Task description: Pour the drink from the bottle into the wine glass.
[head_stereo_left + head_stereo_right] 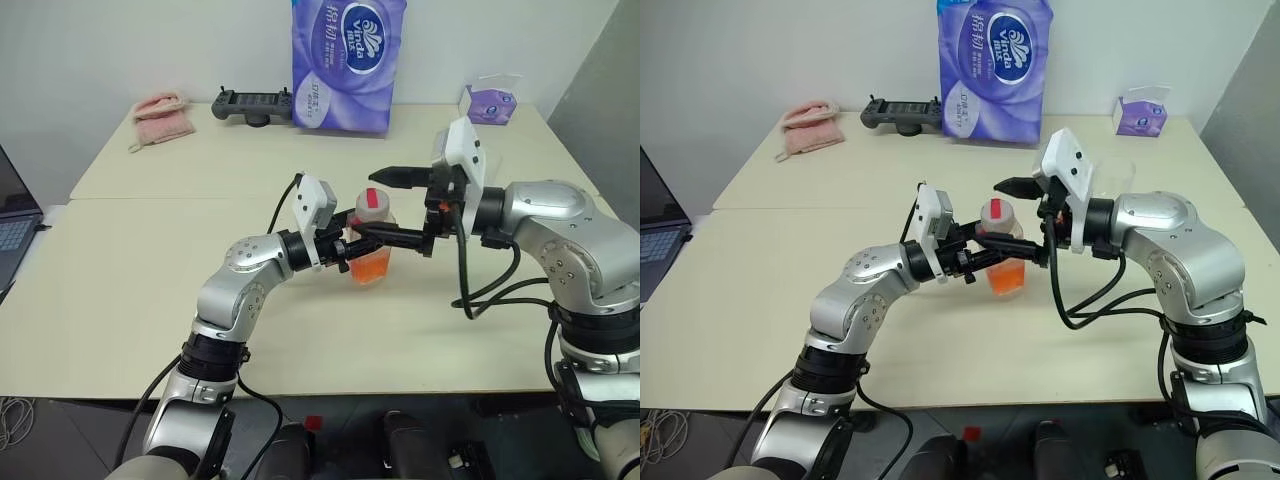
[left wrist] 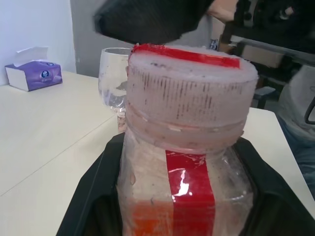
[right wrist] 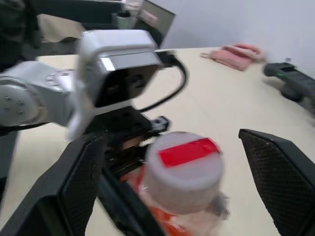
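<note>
My gripper will carry off the pale cap (image 1: 373,202), which has an unbroken round side (image 3: 181,192), so I expect it to come away whole, leaving the bottle's neck open.
My left gripper (image 1: 352,248) is shut on the bottle (image 1: 371,245), which stands upright over the middle of the table. The bottle is small and clear, with a pale cap (image 1: 374,199) marked by a red strip. The orange-red drink (image 1: 370,268) fills its lower part. My right gripper (image 1: 365,205) reaches in from the right and is open, one finger (image 3: 280,167) on each side of the cap without touching it. The wine glass (image 2: 114,78) stands clear and upright on the table beyond the bottle, partly hidden behind my right wrist (image 1: 1120,175).
At the table's far edge stand a purple pack of tissue rolls (image 1: 345,60), a small purple tissue box (image 1: 490,103), a black controller (image 1: 252,103) and a pink cloth (image 1: 160,115). A laptop (image 1: 12,215) sits off the table's left side.
</note>
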Available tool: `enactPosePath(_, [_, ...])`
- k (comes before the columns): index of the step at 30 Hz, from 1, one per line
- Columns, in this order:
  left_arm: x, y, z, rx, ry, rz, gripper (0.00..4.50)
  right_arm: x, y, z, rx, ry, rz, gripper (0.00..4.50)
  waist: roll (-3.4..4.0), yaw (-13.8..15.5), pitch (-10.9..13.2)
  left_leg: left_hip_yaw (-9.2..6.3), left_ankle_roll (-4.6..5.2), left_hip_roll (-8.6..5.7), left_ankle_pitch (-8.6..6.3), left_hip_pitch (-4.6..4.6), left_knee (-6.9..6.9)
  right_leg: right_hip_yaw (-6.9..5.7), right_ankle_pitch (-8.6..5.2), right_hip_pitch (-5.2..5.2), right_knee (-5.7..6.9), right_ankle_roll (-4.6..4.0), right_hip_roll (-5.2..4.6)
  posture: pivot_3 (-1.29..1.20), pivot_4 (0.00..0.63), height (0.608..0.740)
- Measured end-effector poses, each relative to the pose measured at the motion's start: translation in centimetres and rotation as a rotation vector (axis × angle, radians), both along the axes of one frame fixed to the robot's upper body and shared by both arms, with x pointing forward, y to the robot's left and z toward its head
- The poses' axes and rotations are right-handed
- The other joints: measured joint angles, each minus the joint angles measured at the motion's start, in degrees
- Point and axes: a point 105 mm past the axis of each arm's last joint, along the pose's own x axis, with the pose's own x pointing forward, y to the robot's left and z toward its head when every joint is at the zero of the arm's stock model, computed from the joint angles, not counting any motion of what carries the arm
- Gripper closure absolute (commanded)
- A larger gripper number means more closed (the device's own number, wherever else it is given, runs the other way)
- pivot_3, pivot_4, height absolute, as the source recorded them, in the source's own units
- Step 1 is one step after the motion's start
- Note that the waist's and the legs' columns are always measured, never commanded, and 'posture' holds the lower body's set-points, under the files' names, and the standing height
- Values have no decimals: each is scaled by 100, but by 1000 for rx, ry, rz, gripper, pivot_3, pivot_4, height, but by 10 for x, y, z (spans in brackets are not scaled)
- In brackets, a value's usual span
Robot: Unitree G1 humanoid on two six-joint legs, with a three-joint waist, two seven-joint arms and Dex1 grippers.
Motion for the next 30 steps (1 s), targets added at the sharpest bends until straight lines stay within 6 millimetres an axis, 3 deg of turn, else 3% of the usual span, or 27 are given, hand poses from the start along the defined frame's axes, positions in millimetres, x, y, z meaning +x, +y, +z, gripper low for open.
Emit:
enactPosePath(10, [0,-2,0,-5,0,-2,2389,13,6,4,40,4,-68,0,0,0,0,-2,1,1,0,0,-2,0,1,0,2,-1,6,0,150,740])
enactPosePath(30, [2,0,1,-6,-1,19,2389,26,15,-11,23,51,-74,0,0,-5,0,-4,1,2,0,0,-2,-1,1,0,4,-1,7,0,150,740])
